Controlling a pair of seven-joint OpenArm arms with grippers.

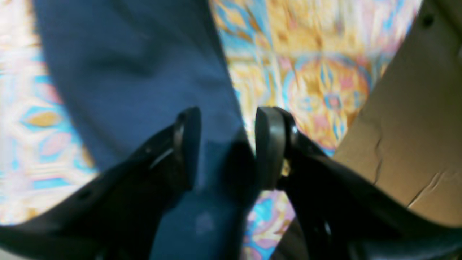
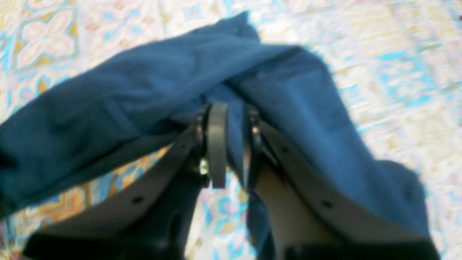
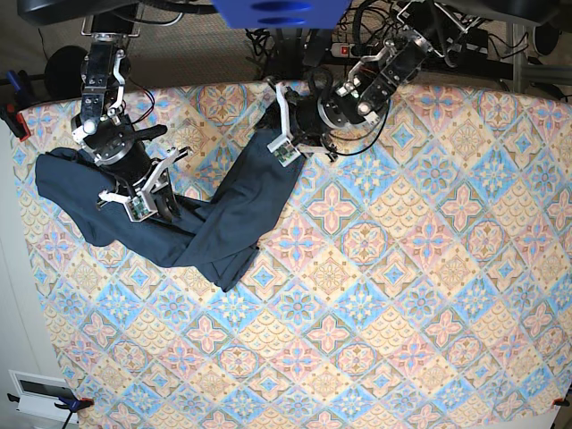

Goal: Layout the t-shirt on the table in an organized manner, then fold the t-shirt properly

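The t-shirt's upper end (image 3: 266,147) leans toward the table's back edge, so the robot's left gripper should grab that end and pull it across to the table's open side (image 3: 393,197).
The dark navy t-shirt (image 3: 206,232) lies crumpled on the left part of the patterned table (image 3: 402,268), one band of it stretching up toward the back middle. My right gripper (image 3: 154,207) is over the shirt's left half. In the right wrist view this right gripper (image 2: 232,144) is shut on a fold of the t-shirt (image 2: 144,90), which drapes to both sides. My left gripper (image 3: 284,134) sits at the upper end of the band. Close up, the left gripper (image 1: 227,144) stands part open, with the t-shirt (image 1: 126,72) running between its fingers.
Cables and equipment (image 3: 384,27) crowd the table's back edge. A red clamp (image 3: 13,121) grips the left edge and a white box (image 3: 40,393) sits off the front left corner. A tan panel (image 1: 415,126) fills the right side of the left wrist view.
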